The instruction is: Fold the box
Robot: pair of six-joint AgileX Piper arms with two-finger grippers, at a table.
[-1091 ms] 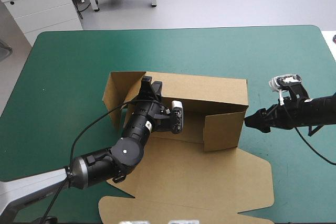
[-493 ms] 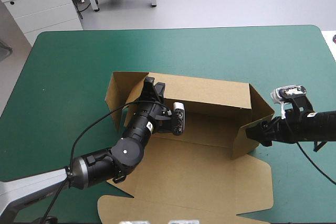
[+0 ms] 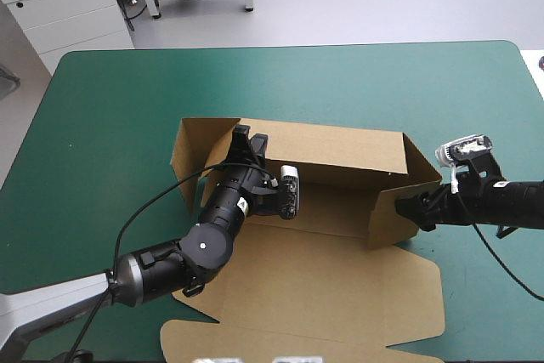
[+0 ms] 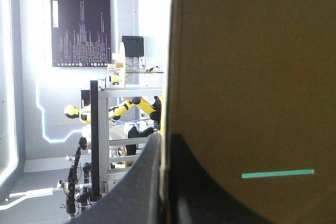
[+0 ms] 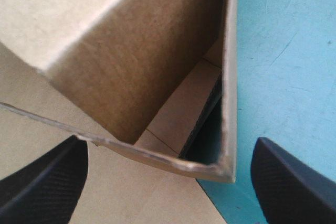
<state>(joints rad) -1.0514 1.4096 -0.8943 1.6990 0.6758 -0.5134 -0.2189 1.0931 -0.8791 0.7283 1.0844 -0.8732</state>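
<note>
The lid panel (image 3: pixel 340 286) is joined to the box by a straight crease (image 3: pixel 314 232), so the lid panel can stay flat on the table while the sides of the box stand up.
The brown box (image 3: pixel 340 278) lies mid-table with its back wall (image 3: pixel 340 146) raised and its wide lid panel flat toward the near edge. My left gripper (image 3: pixel 246 138) is shut on the top edge of the back wall near its left end. In the left wrist view the board (image 4: pixel 252 77) stands between the black fingers (image 4: pixel 147 182). My right gripper (image 3: pixel 406 207) is open at the box's right end. In the right wrist view the corner of the raised end flap (image 5: pixel 131 61) pokes between the spread fingers (image 5: pixel 47 182).
The teal-green cover (image 3: pixel 110 125) stretches wide to the left of the box and beyond it. A white cabinet (image 3: pixel 68 2) stands past the table's far left corner. The box's lid flaps (image 3: pixel 195 333) reach the table's near edge.
The box's right end panel has swung outward to the right, and its flap now angles inward. My right gripper dropped slightly toward the near edge and stays at that flap. The left arm holds still.
</note>
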